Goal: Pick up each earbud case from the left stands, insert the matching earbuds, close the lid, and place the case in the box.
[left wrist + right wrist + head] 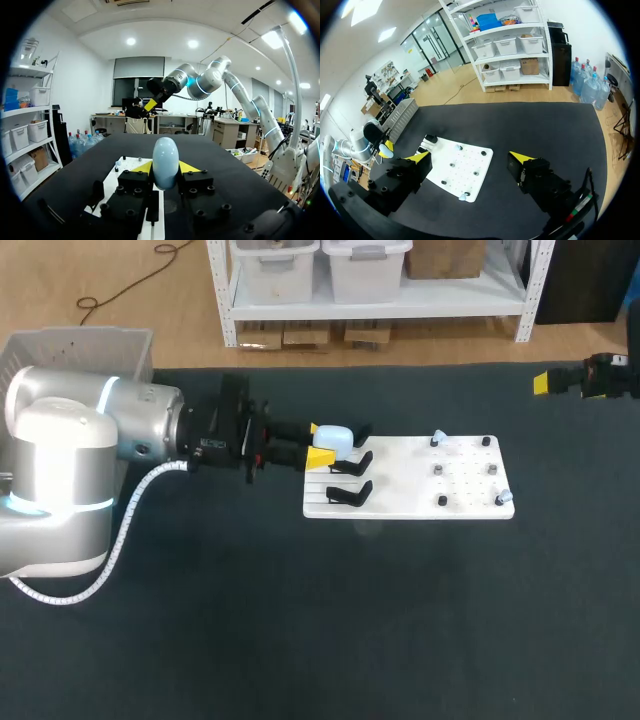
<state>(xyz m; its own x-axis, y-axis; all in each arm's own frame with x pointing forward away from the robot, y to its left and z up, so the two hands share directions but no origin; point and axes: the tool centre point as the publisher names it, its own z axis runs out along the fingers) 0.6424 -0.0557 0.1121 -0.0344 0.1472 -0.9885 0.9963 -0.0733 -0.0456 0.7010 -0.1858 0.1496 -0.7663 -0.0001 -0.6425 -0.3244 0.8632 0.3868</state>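
I can see a black peg point(498, 501) under the light-blue earbud point(505, 496) at the front corner, so the earbud's peg will stay standing when I lift the earbud.
A pale blue earbud case point(337, 437) is held just above the black stands point(350, 477) at the left end of the white board point(410, 505). My left gripper point(318, 444) is shut on it. In the left wrist view the case point(165, 150) stands upright between the yellow tips of that gripper point(165, 169). Two small pale earbuds sit on the board, one at the back point(438, 437) and one at the front right corner point(503, 497). My right gripper point(470, 157) is open and empty, high over the table's far right edge. The box point(90, 345) is at the back left.
Three black stands point(350, 493) on the board hold nothing. Small black pegs point(442, 501) dot the board's right half. The dark table point(350, 620) stretches wide in front of the board.
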